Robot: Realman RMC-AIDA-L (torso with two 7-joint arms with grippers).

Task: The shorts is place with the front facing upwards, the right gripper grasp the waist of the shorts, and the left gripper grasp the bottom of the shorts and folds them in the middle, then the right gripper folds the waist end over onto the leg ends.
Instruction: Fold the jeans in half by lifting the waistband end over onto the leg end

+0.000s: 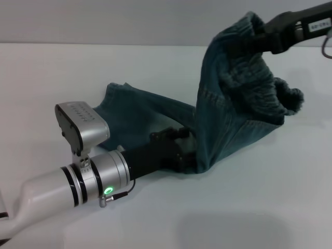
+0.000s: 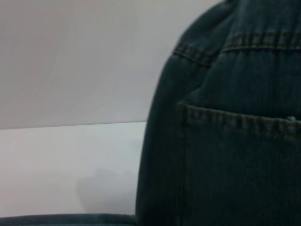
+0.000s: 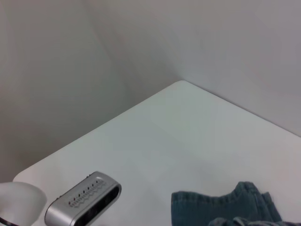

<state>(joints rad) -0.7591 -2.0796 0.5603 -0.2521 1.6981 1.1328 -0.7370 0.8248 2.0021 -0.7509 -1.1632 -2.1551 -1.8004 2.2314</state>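
Note:
The leg ends (image 1: 136, 113) have my left gripper lying across them where the waist (image 1: 255, 85) has to land. Next, my left gripper moves back out of the way before my right gripper folds the waist over.
The denim shorts (image 1: 233, 109) hang in the air at the right of the head view. Their gathered elastic waist (image 1: 249, 31) is pinched in my right gripper (image 1: 262, 39), which is shut and held high at the back right. The lower denim edge meets the table, where my left gripper (image 1: 185, 151) is open beside the bottom of the shorts (image 1: 205, 163). One leg (image 1: 140, 111) trails flat on the table behind the left gripper. Denim with pocket stitching (image 2: 225, 155) fills the right half of the left wrist view. A small denim piece (image 3: 221, 207) shows in the right wrist view.
The white table (image 1: 259, 207) spreads in front and to the right, with a grey wall (image 1: 104, 21) behind it. A silver camera box (image 1: 82, 127) sits on my left wrist. The table's far corner (image 3: 181, 84) meets the wall.

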